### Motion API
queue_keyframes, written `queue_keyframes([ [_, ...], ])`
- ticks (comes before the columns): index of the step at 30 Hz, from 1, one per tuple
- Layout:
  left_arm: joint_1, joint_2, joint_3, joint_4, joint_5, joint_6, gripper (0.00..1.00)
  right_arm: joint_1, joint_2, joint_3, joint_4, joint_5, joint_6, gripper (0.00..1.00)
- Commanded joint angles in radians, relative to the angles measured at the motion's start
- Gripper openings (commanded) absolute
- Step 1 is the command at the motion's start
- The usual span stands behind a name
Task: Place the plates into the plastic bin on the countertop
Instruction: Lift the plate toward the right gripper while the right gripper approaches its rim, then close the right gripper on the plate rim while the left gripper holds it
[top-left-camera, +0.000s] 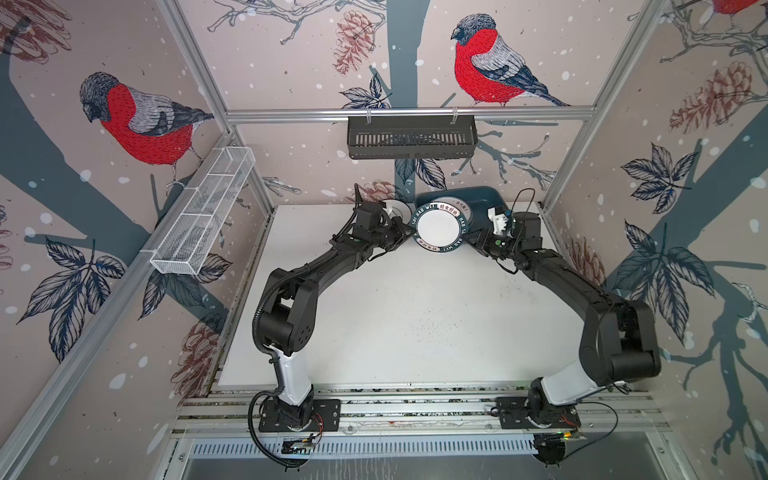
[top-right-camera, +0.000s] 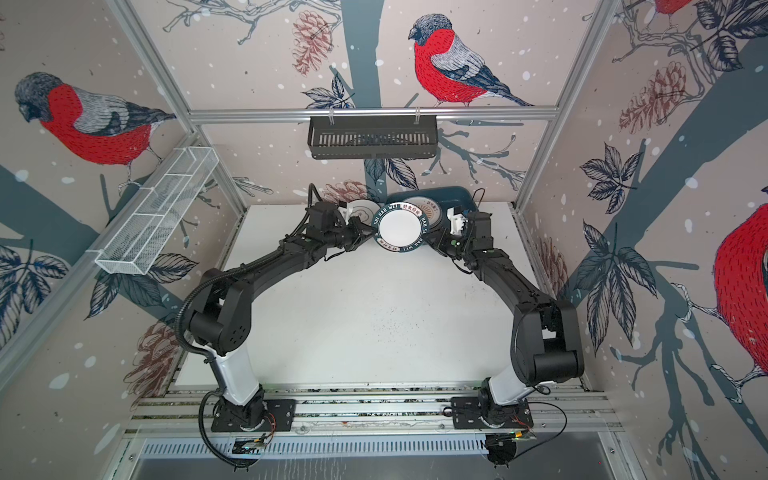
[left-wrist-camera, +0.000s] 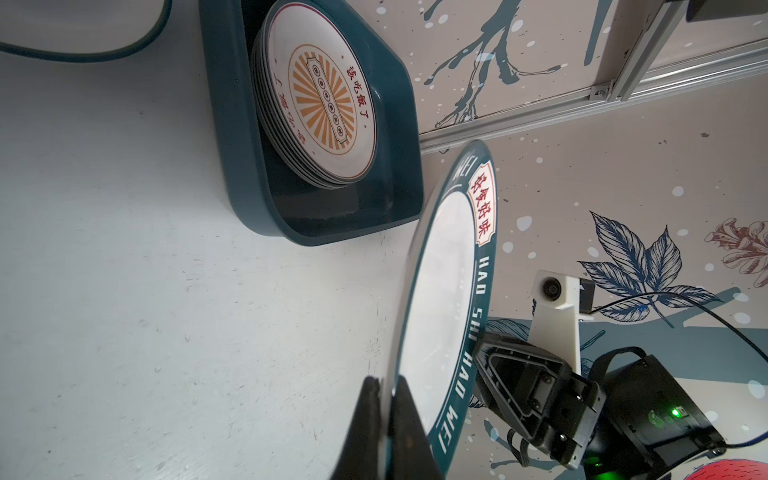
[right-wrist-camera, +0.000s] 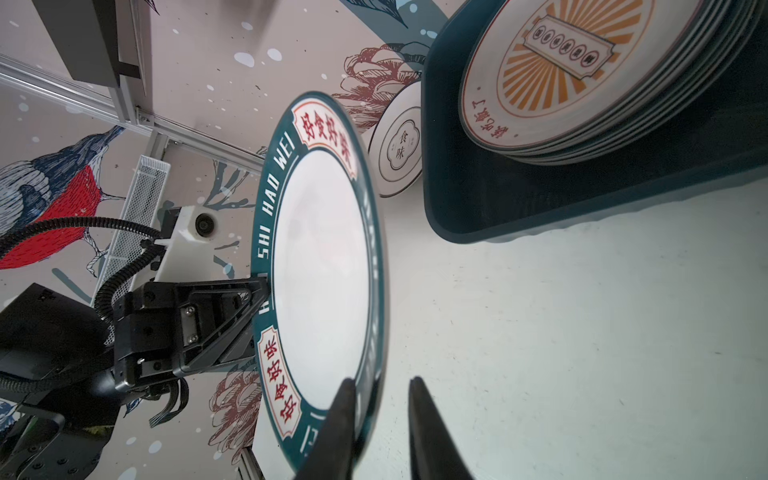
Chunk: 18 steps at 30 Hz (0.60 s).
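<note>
The lettered plate (top-left-camera: 439, 227) is in my left gripper, short of the bin. Next, my right gripper grabs the opposite rim (top-left-camera: 464, 231) and carries the plate onto the stack.
A white plate with a dark teal lettered rim (top-left-camera: 438, 226) (top-right-camera: 401, 227) hangs above the countertop (top-left-camera: 415, 311), just in front of the plastic bin (top-left-camera: 486, 197) (left-wrist-camera: 249, 166). My left gripper (top-left-camera: 410, 237) (left-wrist-camera: 386, 382) is shut on its left rim. My right gripper (top-left-camera: 473, 239) (right-wrist-camera: 382, 382) straddles the opposite rim. One finger lies against the plate's face and the other stands a gap away, so it is open. A stack of plates topped by an orange sunburst plate (left-wrist-camera: 324, 95) (right-wrist-camera: 561, 70) lies in the bin. A cloud-emblem plate (right-wrist-camera: 399, 153) (top-left-camera: 395, 206) rests on the countertop left of the bin.
A black slotted basket (top-left-camera: 411, 137) hangs on the back rail above the bin. A white wire mesh basket (top-left-camera: 203, 212) hangs along the left wall. Aluminium frame posts stand at the countertop's back corners. Both arm bases sit on the front rail.
</note>
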Motion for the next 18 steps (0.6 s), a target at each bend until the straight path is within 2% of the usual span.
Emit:
queue_keyframes([
  [1, -0.002, -0.013, 0.002, 0.076, 0.03, -0.014, 0.0, 0.001, 0.007, 0.0, 0.03, -0.006, 0.01, 0.13],
  [6, -0.002, -0.018, 0.005, 0.083, 0.037, -0.014, 0.0, 0.0, 0.021, 0.003, 0.038, -0.008, 0.024, 0.07],
  [8, -0.002, -0.024, 0.003, 0.084, 0.038, -0.012, 0.06, -0.002, 0.027, 0.007, 0.042, -0.008, 0.033, 0.04],
  [10, -0.002, -0.03, 0.003, 0.086, 0.038, -0.008, 0.16, -0.005, 0.033, 0.014, 0.043, -0.009, 0.039, 0.04],
  [15, -0.002, -0.038, -0.001, 0.101, 0.047, 0.003, 0.51, -0.013, 0.035, 0.025, 0.043, 0.001, 0.049, 0.03],
  [18, 0.001, -0.04, -0.002, 0.097, 0.048, 0.01, 0.65, -0.022, 0.038, 0.027, 0.05, 0.009, 0.058, 0.03],
])
